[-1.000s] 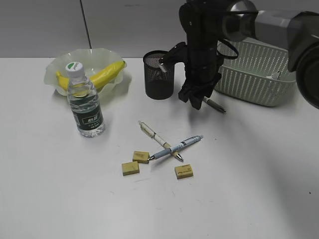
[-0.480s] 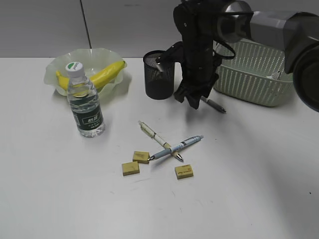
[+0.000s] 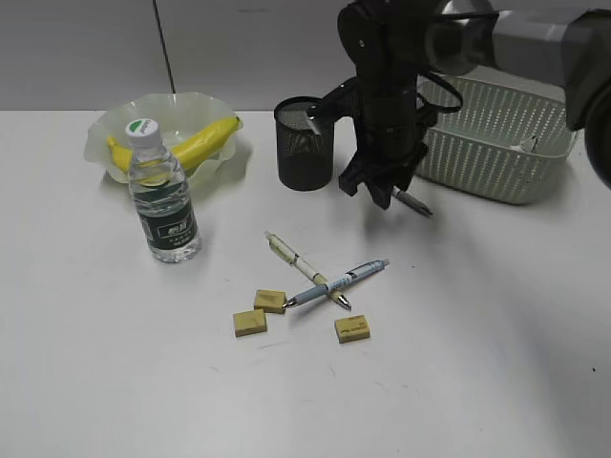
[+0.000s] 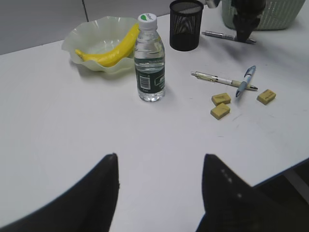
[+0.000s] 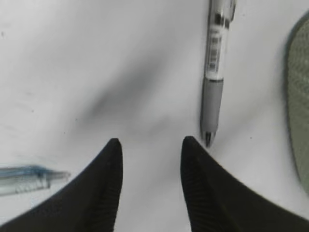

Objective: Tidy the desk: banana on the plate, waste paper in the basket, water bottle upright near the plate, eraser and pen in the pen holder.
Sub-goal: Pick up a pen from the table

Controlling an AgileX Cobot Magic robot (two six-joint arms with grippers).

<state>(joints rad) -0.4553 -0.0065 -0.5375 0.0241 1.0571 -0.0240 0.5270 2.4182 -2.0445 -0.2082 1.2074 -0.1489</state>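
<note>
The grey pen's point (image 5: 208,137) is outside my right gripper's open fingers. Next, my right gripper moves over to straddle the pen's body (image 5: 216,53) before it closes.
The banana (image 3: 205,141) lies in the ruffled plate (image 3: 105,129). The water bottle (image 3: 162,196) stands upright in front of the plate. The black mesh pen holder (image 3: 304,145) stands at the back centre, left of the basket (image 3: 496,143). A grey pen (image 3: 410,201) lies between them. My right gripper (image 3: 377,191) hovers open and empty just left of this pen (image 5: 215,77), its tips (image 5: 150,141) beside the pen's point. A white pen (image 3: 301,262) and a blue pen (image 3: 344,279) lie crossed at mid-desk with three erasers (image 3: 270,301). My left gripper (image 4: 160,162) is open above bare desk. A pale scrap (image 3: 528,143) lies in the basket.
The other two erasers (image 3: 250,322) (image 3: 352,328) lie below the crossed pens. The basket's edge (image 5: 300,96) is close on the right of my right gripper. The blue pen's push-button end (image 5: 24,178) shows at the lower left of the right wrist view.
My right gripper swung slightly left towards the pen holder, then back right beside the grey pen. The objects on the desk have not moved.
</note>
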